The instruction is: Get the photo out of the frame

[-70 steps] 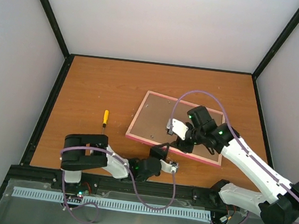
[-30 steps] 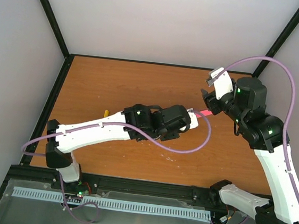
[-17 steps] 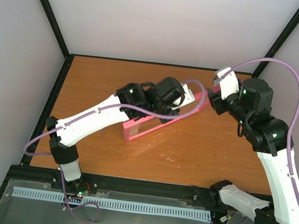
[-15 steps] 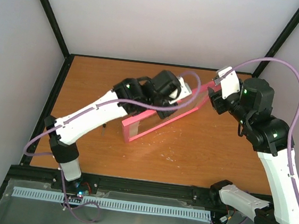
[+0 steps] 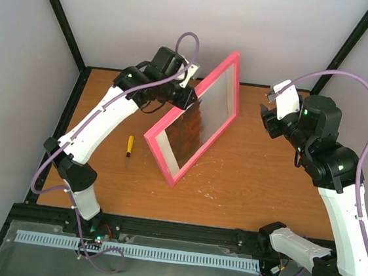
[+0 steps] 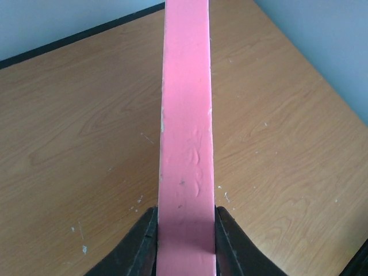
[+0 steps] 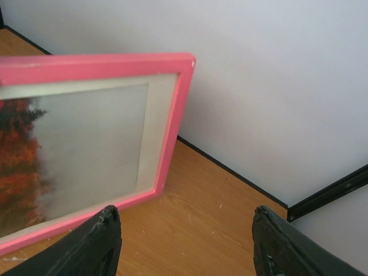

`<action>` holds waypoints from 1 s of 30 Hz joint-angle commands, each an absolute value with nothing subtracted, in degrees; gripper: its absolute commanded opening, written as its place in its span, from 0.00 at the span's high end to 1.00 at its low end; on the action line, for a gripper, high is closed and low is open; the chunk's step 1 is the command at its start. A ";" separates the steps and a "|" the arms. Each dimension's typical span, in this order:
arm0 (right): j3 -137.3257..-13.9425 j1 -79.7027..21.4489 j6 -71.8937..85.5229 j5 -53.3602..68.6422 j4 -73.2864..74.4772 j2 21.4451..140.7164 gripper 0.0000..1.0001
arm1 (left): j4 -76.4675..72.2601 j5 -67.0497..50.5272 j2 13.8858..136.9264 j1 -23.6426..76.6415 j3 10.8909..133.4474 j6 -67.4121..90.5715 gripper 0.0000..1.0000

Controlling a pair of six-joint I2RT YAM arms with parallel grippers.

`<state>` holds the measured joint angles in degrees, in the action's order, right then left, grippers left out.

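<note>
The frame's glass side [image 5: 204, 117] is tilted up above open tabletop [image 5: 213, 184], so the robot's left gripper goes on lowering the frame until it lies flat, and then lets go.
The frame [image 5: 230, 83], bright pink, stands steeply tilted over the table, its glass side facing right. Its low corner is down near the tabletop. The photo [image 5: 192, 127] sits inside it, with red-orange trees low and grey sky high, inside a white mat [image 7: 158, 115]. My left gripper [image 5: 186, 92] is shut on the frame's upper left edge. In the left wrist view the pink edge [image 6: 185, 115] runs between my fingers [image 6: 141, 241]. My right gripper [image 5: 267, 120] is open and empty to the right of the frame, apart from it. The right wrist view shows the frame [image 7: 178, 109] and photo [image 7: 86, 144] ahead of it.
A yellow-handled screwdriver [image 5: 129, 145] lies on the wooden table [image 5: 265, 179] left of the frame. Black rails and grey walls close the table in. The back right corner post [image 7: 328, 192] is near my right gripper.
My left arm has swung the frame up from a low tilt to steeply upright and toward the back left. My right gripper, earlier at the frame's far corner, now stands apart from it.
</note>
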<state>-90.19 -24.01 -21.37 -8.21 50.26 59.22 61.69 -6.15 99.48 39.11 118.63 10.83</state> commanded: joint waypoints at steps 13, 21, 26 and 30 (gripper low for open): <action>-81.91 -21.71 -20.00 -5.96 46.57 58.95 0.41 | 34.76 -25.87 91.28 22.54 95.52 29.98 0.99; -66.64 -17.95 -17.51 1.39 38.16 59.50 0.41 | 22.14 -25.15 83.21 21.71 75.22 35.87 0.99; -58.66 -14.17 -15.82 8.90 32.66 62.67 0.42 | 12.42 -23.49 77.08 21.71 61.56 42.01 0.99; -53.78 -11.01 -15.51 17.37 28.85 65.46 0.42 | 0.59 -22.05 72.01 21.70 49.08 48.28 0.99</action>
<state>-56.88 -13.37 -17.06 7.70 35.29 63.99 14.85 -24.73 76.14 21.63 57.47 43.59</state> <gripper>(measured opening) 0.582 0.220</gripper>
